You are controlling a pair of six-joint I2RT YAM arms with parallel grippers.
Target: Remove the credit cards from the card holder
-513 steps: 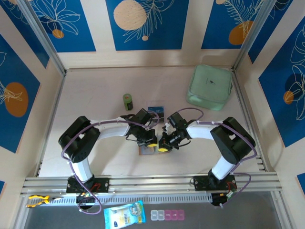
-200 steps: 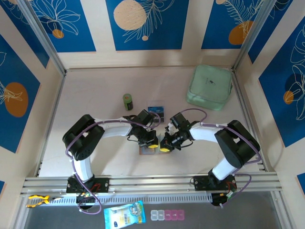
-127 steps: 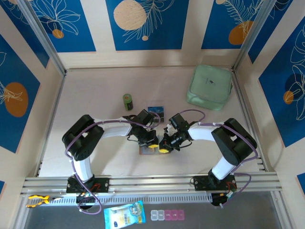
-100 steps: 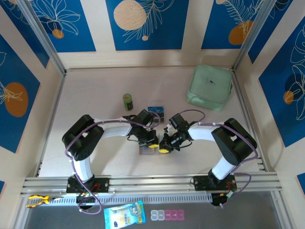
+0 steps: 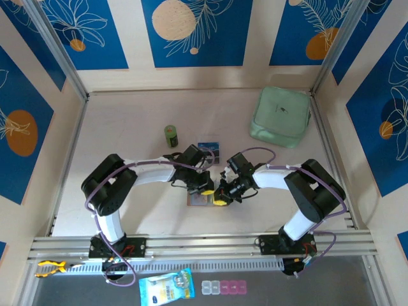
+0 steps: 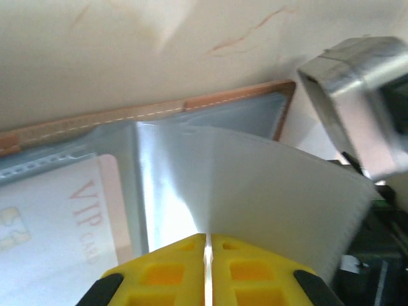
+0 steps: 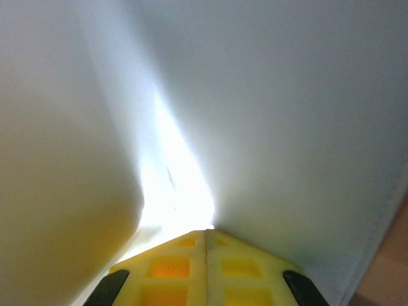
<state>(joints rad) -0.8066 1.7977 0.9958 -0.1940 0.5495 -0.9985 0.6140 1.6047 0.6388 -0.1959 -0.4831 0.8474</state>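
The translucent pocket sheet (image 6: pixel 271 185) bends up around the fingers of my right gripper. So my right gripper should first move back toward its stitched edge (image 7: pixel 377 233) and lay the sheet flat.
The card holder (image 5: pixel 196 201) lies open on the table in front of the arms, its tan leather rim (image 6: pixel 127 116) round grey-clear pockets. A pale pink credit card (image 6: pixel 60 217) printed "VIP" sits in a left pocket. My left gripper (image 5: pixel 206 192) (image 6: pixel 205 237) is shut on a curved translucent pocket sheet (image 6: pixel 274 191) of the holder. My right gripper (image 5: pixel 218 199) (image 7: pixel 205 231) is shut, tips against a pale sheet (image 7: pixel 287 127); I cannot tell whether it is pinching it. A dark-and-blue card (image 5: pixel 208 148) lies flat on the table behind both grippers.
A small green bottle (image 5: pixel 170 135) stands left of the loose card. A mint-green case (image 5: pixel 280 116) sits at the back right. The right arm's grey housing (image 6: pixel 354 102) is close beside the holder's right edge. Tall panel walls stand around the back, left and right of the table.
The left gripper has edged a little right, nearer the right gripper, over the card holder. Both grippers stay shut.
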